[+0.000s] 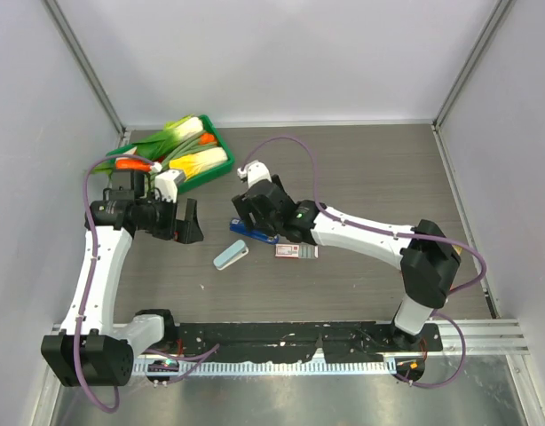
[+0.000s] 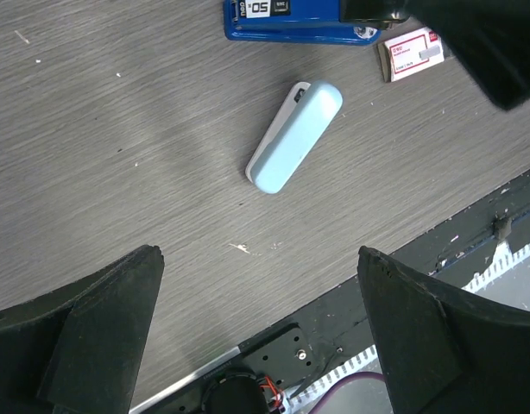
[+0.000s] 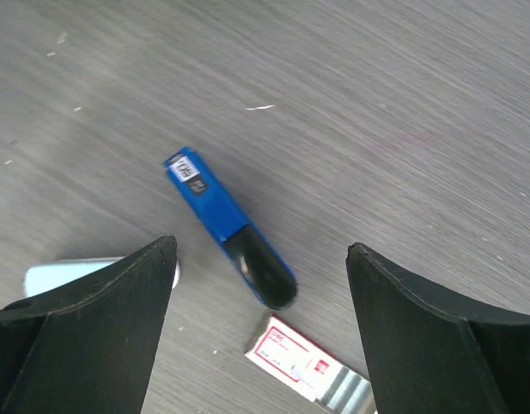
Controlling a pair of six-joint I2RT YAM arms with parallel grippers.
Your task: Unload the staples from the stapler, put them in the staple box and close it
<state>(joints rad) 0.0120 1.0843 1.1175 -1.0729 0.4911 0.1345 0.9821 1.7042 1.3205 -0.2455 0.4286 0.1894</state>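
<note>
The pale blue stapler is clear of the dark blue tool [image 1: 255, 234], so my right gripper should carry on moving toward the stapler until both fingers are on either side of its middle [image 1: 230, 255].
The pale blue and white stapler [image 1: 231, 256] lies flat on the wooden table, closed. In the left wrist view it [image 2: 295, 136] lies ahead of my left gripper [image 2: 258, 254], which is open, empty and well short of it. In the top view my left gripper [image 1: 189, 226] hovers to the stapler's left. My right gripper [image 1: 246, 217] is open and empty above a dark blue oblong tool [image 3: 230, 228]. In the right wrist view my right gripper [image 3: 263, 246] straddles that tool from above, and only the stapler's end [image 3: 62, 274] shows beside the left finger.
A flat red-and-white box [image 1: 296, 252] with staples at its end lies right of the dark blue tool [image 1: 252, 232]; it also shows in both wrist views [image 2: 410, 52] [image 3: 304, 362]. A green tray [image 1: 217, 135] of toy vegetables stands at the back left. A black rail [image 1: 281, 335] runs along the near edge.
</note>
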